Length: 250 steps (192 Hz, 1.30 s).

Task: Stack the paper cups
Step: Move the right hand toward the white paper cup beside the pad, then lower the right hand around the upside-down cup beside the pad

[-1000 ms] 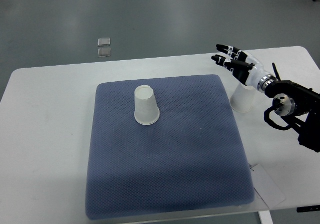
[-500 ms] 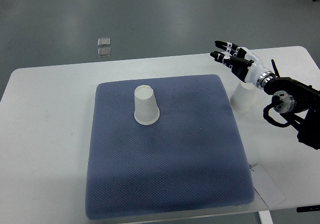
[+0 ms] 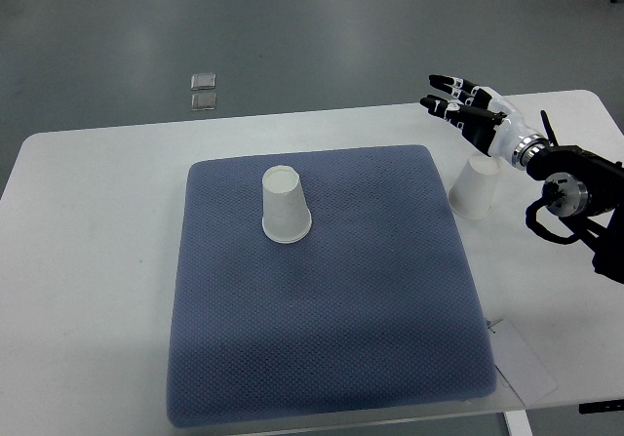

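Observation:
I should pull my right gripper back and lower its fingers around the cup's upper sides [image 3: 480,178], because they point past the far side of the second cup [image 3: 484,161].
An upside-down white paper cup [image 3: 285,206] stands on the blue-grey mat [image 3: 322,290], left of the mat's middle. A second white paper cup [image 3: 474,186] stands upside down on the white table [image 3: 88,260], just off the mat's right edge. My right hand [image 3: 466,110] hovers above and behind that second cup, its fingers spread and pointing left, holding nothing. The right arm [image 3: 575,194] enters from the right edge. The left arm is out of view.
A sheet of paper or clear film [image 3: 522,363] lies at the mat's near right corner. Two small square tiles [image 3: 204,90] lie on the grey floor beyond the table's far edge.
My right hand has lifted and drifted right and away from the cup beside the mat, uncovering more of it. Both cups stay where they were.

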Available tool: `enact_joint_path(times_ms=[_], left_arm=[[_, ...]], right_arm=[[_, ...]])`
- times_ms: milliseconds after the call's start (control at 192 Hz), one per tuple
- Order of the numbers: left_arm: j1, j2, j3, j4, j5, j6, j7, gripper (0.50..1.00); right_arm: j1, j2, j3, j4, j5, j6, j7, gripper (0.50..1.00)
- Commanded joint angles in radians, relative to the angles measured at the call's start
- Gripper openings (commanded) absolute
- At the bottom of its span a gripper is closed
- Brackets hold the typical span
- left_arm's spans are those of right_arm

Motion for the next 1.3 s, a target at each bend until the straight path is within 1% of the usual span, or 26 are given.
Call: enact_joint_path(times_ms=[0,109,198,245,250,375,422,474,479,500,578,630,786,875,1042,1297], left_arm=[[0.000,0.000,-0.001,0.000,0.000,0.000,0.000,1.000],[0.000,0.000,0.001,0.000,0.000,0.000,0.000,1.000],[0.000,0.000,0.001,0.000,0.000,0.000,0.000,1.000],[0.000,0.000,0.001,0.000,0.000,0.000,0.000,1.000],[0.000,0.000,0.001,0.000,0.000,0.000,0.000,1.000],[0.000,0.000,0.001,0.000,0.000,0.000,0.000,1.000],[0.000,0.000,0.001,0.000,0.000,0.000,0.000,1.000],[0.000,0.000,0.001,0.000,0.000,0.000,0.000,1.000],[0.000,0.000,0.001,0.000,0.000,0.000,0.000,1.000],[0.000,0.000,0.001,0.000,0.000,0.000,-0.002,1.000],[0.000,0.000,0.001,0.000,0.000,0.000,0.000,1.000],[0.000,0.000,0.001,0.000,0.000,0.000,0.000,1.000],[0.000,0.000,0.001,0.000,0.000,0.000,0.000,1.000],[0.000,0.000,0.001,0.000,0.000,0.000,0.000,1.000],[0.000,0.000,0.001,0.000,0.000,0.000,0.000,1.000],[0.000,0.000,-0.001,0.000,0.000,0.000,0.000,1.000]], right_arm=[[0.002,-0.036,-0.002,0.005,-0.037,0.040,-0.001,0.911],[0.025,-0.088,-0.005,0.011,-0.128,0.087,0.007,0.911],[0.042,-0.149,-0.016,0.014,-0.232,0.107,0.045,0.911],[0.042,-0.149,-0.016,0.014,-0.232,0.107,0.045,0.911],[0.052,-0.181,-0.017,0.018,-0.303,0.113,0.063,0.911],[0.077,-0.257,-0.020,0.048,-0.516,0.112,0.093,0.911],[0.081,-0.283,-0.020,0.063,-0.614,0.112,0.114,0.911],[0.081,-0.283,-0.020,0.063,-0.614,0.112,0.114,0.911],[0.091,-0.304,-0.022,0.078,-0.713,0.109,0.143,0.911],[0.094,-0.315,-0.022,0.083,-0.752,0.110,0.156,0.911],[0.098,-0.343,-0.023,0.098,-0.870,0.107,0.182,0.911],[0.103,-0.347,-0.025,0.106,-0.932,0.103,0.186,0.911],[0.111,-0.358,-0.043,0.160,-1.142,0.075,0.188,0.911],[0.109,-0.358,-0.065,0.183,-1.217,0.038,0.185,0.909],[0.106,-0.346,-0.118,0.192,-1.289,-0.025,0.179,0.909],[0.103,-0.309,-0.207,0.179,-1.292,-0.138,0.176,0.909]])
